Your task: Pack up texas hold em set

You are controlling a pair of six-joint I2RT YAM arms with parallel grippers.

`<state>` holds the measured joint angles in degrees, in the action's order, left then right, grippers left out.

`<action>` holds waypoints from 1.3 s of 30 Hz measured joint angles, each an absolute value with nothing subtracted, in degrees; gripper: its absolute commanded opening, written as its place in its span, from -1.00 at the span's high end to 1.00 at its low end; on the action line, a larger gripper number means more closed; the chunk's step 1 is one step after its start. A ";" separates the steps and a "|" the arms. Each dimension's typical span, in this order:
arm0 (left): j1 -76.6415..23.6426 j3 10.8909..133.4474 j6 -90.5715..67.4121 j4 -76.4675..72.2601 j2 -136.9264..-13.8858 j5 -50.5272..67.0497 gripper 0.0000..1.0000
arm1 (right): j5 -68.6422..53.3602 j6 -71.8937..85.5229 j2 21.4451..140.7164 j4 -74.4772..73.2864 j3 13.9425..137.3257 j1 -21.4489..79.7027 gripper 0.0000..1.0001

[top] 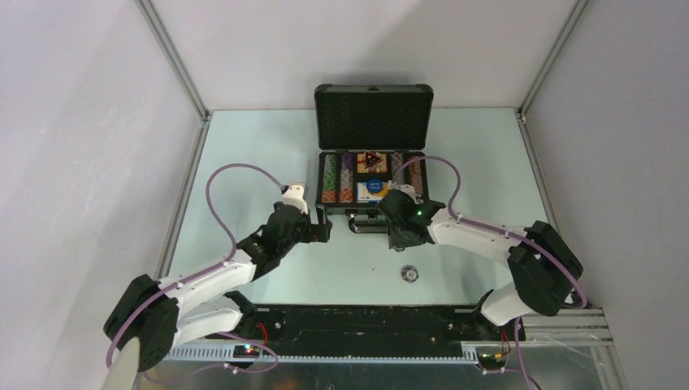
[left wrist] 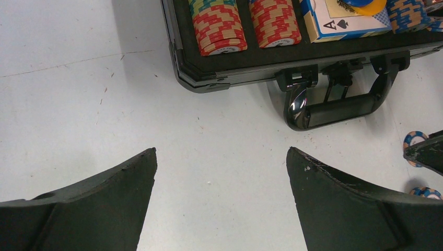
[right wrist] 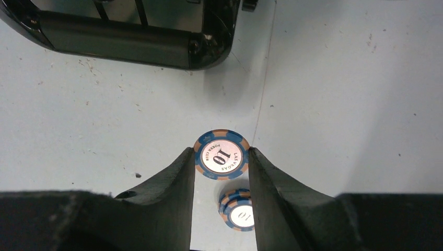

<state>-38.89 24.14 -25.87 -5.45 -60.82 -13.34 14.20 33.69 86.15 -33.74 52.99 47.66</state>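
A lone blue chip (right wrist: 222,155) is in my right gripper, away from the short chip stack (top: 409,274). So next I put it on that stack first, then grip them together.
The dark grey briefcase (top: 374,114) stands open at the table's back, with rows of striped poker chips (top: 331,180) inside and a dark triangular marker (top: 372,161) on a red box. A card box showing an ace of spades (left wrist: 345,21) lies by the red-and-tan chip rows (left wrist: 219,29). My right gripper (right wrist: 221,151) is shut on a blue "10" chip (right wrist: 221,155), pinched by its edges above the table in front of the case handle (right wrist: 120,44). A short stack of blue chips (right wrist: 237,209) lies on the table below it. My left gripper (left wrist: 221,151) hangs open over bare table, left of the handle (left wrist: 339,107).
The case's front rim (left wrist: 209,78) lies just ahead of the left gripper. The small chip stack (top: 410,274) sits on the table between the right gripper (top: 400,240) and the arm bases. Grey walls close in the table on three sides.
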 measured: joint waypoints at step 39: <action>-38.89 24.38 -25.85 -5.48 -60.84 -13.34 -0.97 | 14.94 43.31 74.32 -41.45 41.78 55.90 -0.09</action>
<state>-38.89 24.38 -25.85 -5.48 -60.84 -13.34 14.94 43.31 74.32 -41.45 41.78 55.90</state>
